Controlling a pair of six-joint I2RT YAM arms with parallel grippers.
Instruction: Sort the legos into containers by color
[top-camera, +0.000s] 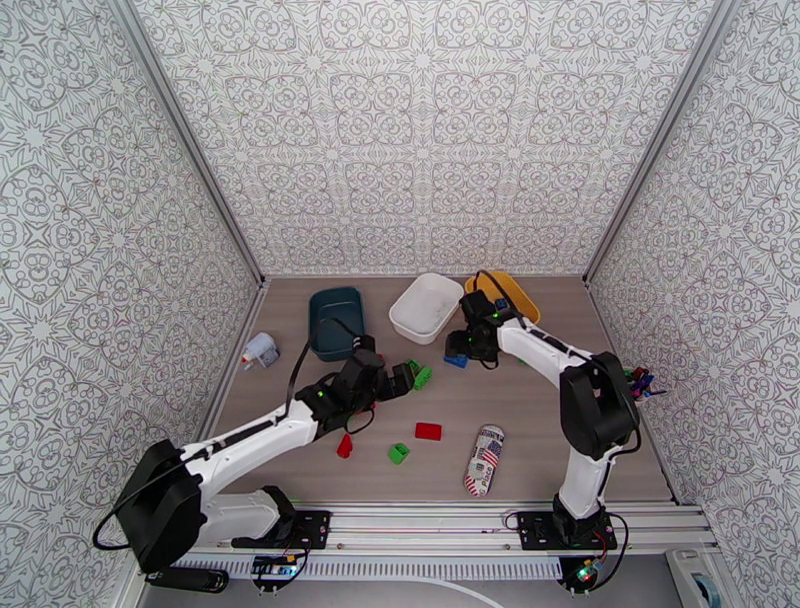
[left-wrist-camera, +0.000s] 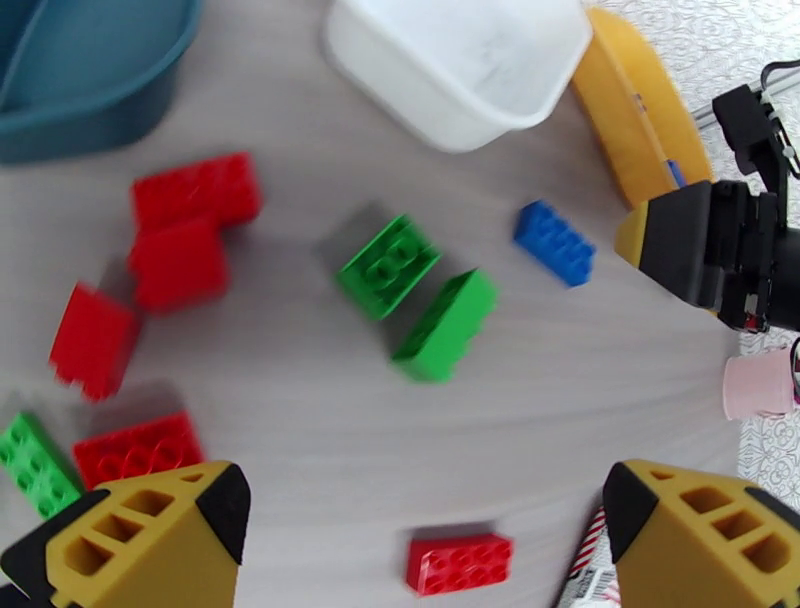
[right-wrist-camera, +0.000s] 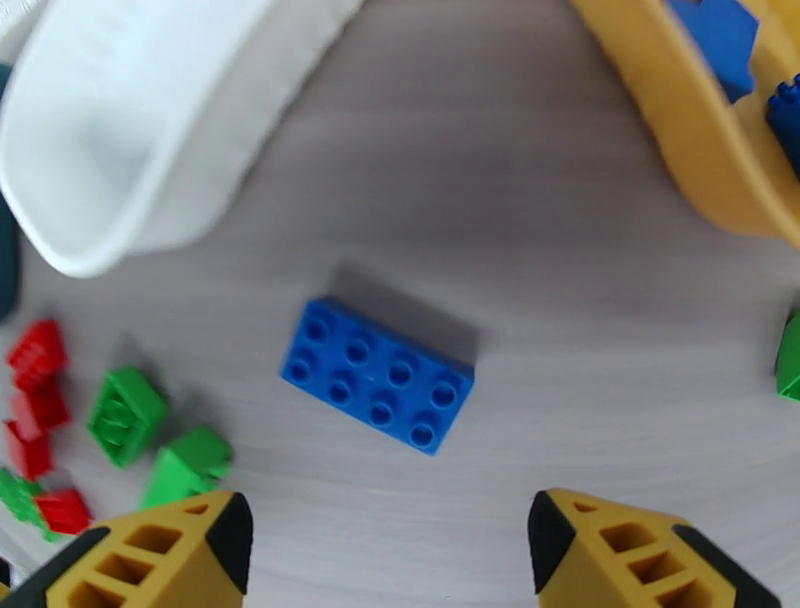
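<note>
The blue lego lies lengthwise across the open fingers of the robot's right gripper, so the robot should turn the fingers to grip the lego by its long sides.
In the right wrist view a blue lego (right-wrist-camera: 378, 375) lies flat on the table just ahead of my right gripper (right-wrist-camera: 390, 530), whose jaws are open and hold nothing. The top view places that right gripper (top-camera: 458, 350) beside the blue lego (top-camera: 456, 361), near the white container (top-camera: 427, 307) and the yellow container (top-camera: 510, 293). The yellow container (right-wrist-camera: 690, 120) holds blue legos (right-wrist-camera: 720, 35). My left gripper (left-wrist-camera: 425, 500) hangs open above two green legos (left-wrist-camera: 388, 265) (left-wrist-camera: 446, 325). Red legos (left-wrist-camera: 195, 190) (left-wrist-camera: 135, 448) lie to its left. The teal container (top-camera: 335, 322) sits at the back left.
A printed can (top-camera: 485, 460) lies near the front, with a red brick (top-camera: 428, 431), a green one (top-camera: 399, 453) and another red one (top-camera: 345, 446) to its left. A pink cup (left-wrist-camera: 760, 385) of markers stands at the right wall. A small white object (top-camera: 262, 350) lies far left.
</note>
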